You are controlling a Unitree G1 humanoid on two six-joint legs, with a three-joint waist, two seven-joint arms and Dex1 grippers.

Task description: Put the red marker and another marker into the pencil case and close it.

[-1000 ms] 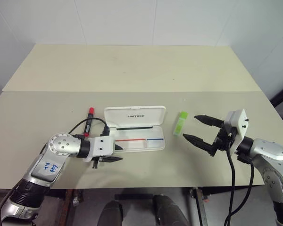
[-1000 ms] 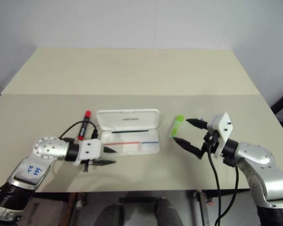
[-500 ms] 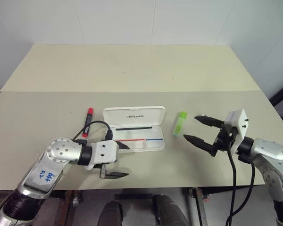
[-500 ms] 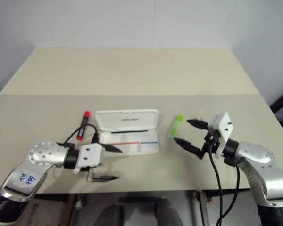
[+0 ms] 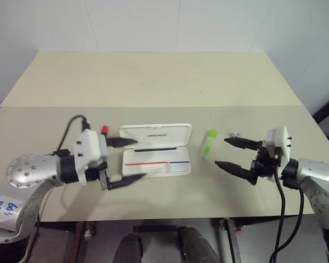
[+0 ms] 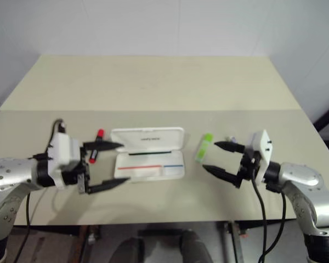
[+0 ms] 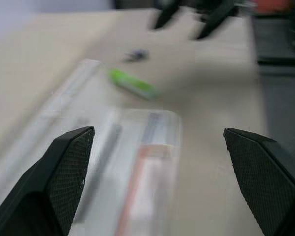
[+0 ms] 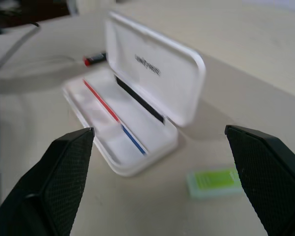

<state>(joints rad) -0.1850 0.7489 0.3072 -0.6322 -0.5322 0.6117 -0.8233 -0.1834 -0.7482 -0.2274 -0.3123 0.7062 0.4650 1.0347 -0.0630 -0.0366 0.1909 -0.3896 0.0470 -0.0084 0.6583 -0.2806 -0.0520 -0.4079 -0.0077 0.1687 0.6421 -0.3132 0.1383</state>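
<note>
The tray's back channel [image 5: 156,155] runs undivided behind the stripes. The red marker [image 5: 105,130] will lie flat along the channel when I lower the marker in.
The pencil case [image 5: 156,163] lies open mid-table, its white lid [image 5: 156,134] standing up behind a tray with red and blue stripes. Just left of the lid, the red marker's red cap [image 5: 105,130] and part of its black body show past my left gripper's finger. Another marker, the short light green one [image 5: 209,143], lies to the right of the case. My left gripper [image 5: 140,159] is open and empty, raised at the case's left end and pointing across it. Right of the green marker, my right gripper [image 5: 221,152] hangs open and empty, pointing toward it. The right wrist view shows the case [image 8: 137,113] and green marker [image 8: 216,182].
The pale table [image 5: 164,82] has a seam across its middle and wide bare room behind the case. A small dark speck [image 5: 234,134] lies near my right gripper. A black cable [image 5: 71,123] loops off my left wrist. The front edge runs just below both arms.
My left gripper has opened wide, risen from the table in front of the case and rolled, now pointing over the case's left end. The right arm has hardly moved.
</note>
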